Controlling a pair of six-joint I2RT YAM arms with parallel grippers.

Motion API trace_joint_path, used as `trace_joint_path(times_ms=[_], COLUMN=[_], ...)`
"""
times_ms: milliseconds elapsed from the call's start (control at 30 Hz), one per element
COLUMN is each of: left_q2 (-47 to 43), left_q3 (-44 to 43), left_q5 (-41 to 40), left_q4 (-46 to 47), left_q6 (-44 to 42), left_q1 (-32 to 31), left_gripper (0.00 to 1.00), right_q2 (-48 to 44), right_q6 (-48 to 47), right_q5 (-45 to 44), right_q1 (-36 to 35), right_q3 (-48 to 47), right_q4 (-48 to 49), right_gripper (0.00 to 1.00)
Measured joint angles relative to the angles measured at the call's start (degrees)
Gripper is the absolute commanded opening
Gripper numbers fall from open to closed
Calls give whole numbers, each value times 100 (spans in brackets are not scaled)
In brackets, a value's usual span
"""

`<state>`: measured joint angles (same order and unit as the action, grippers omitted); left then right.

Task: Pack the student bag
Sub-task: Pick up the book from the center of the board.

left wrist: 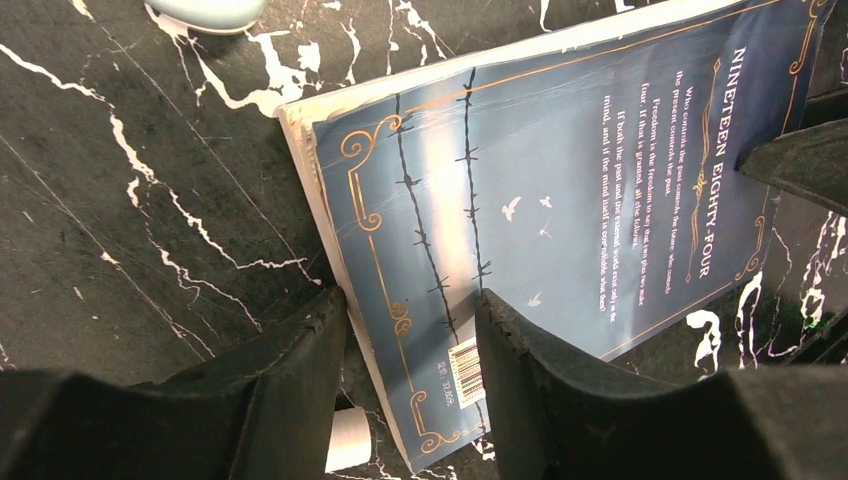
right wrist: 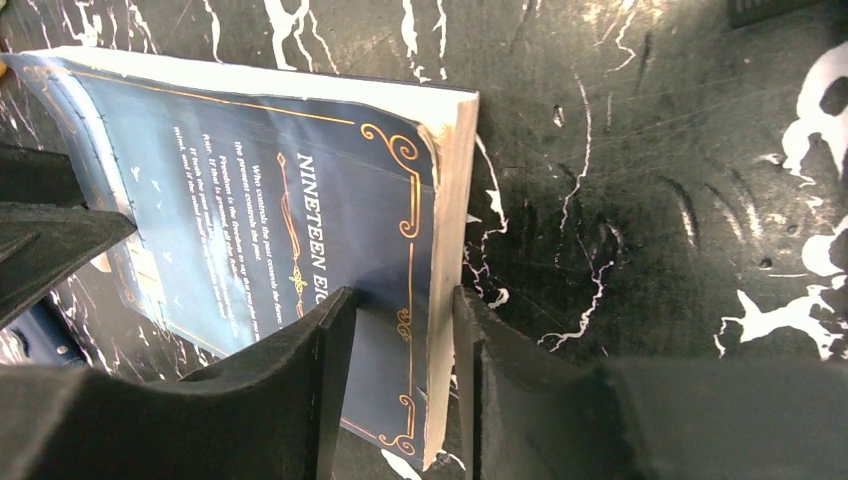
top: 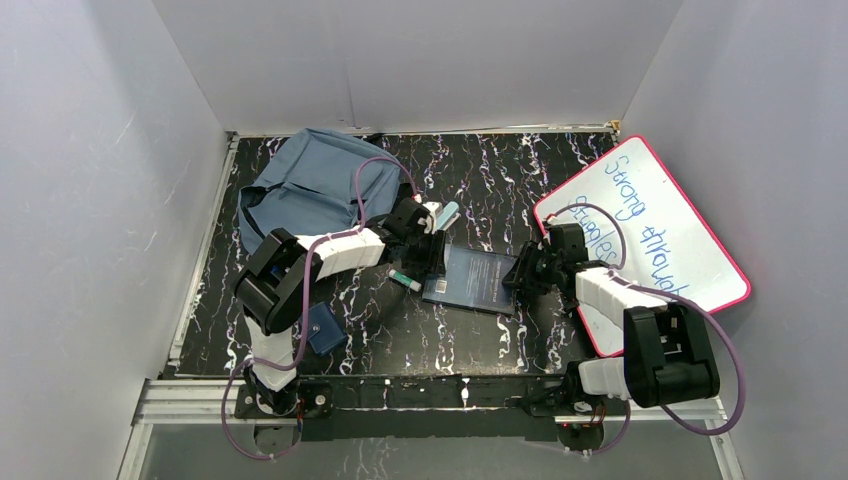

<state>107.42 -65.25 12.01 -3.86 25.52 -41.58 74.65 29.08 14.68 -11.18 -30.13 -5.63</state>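
I should back my left gripper off and bring it around to the spine (top: 468, 307) along the near long edge, because both my grippers straddle the book's short ends (top: 428, 289).
The slate-blue student bag (top: 310, 185) lies at the back left of the table, and neither gripper touches it. A dark-blue book (top: 470, 280) lies in the middle. My left gripper (top: 425, 252) is shut at the book's left edge (left wrist: 410, 330), with one finger on the cover (left wrist: 530, 380) and the other by the page edge (left wrist: 290, 380). My right gripper (top: 518, 275) is open and straddles the book's right edge (right wrist: 395, 330). Its outer finger (right wrist: 500, 380) rests against the page edge and its inner finger is over the cover.
A pink-rimmed whiteboard (top: 650, 215) with writing lies at the right, partly under my right arm. A small dark-blue pouch (top: 325, 330) lies near the left arm's base. A marker (top: 405, 278) and a pale teal object (top: 447, 213) lie by the left gripper. White walls surround the table.
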Motion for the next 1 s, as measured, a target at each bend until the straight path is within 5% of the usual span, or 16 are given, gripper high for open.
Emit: trace_joint_path(times_ms=[333, 767, 1000], left_q2=[4, -315, -1849], left_q3=[-50, -199, 1543], left_q5=[-170, -570, -245], left_q4=[-103, -13, 1891], left_q6=[-46, -448, -1604], left_q1=[15, -103, -269], left_gripper=[50, 77, 88], right_q2=[52, -387, -455], right_q6=[81, 313, 400], right_q5=[-109, -52, -37], right_q1=[70, -11, -13], right_q3=[48, 149, -188], right_q4=[258, -68, -546], right_gripper=[0, 0, 0])
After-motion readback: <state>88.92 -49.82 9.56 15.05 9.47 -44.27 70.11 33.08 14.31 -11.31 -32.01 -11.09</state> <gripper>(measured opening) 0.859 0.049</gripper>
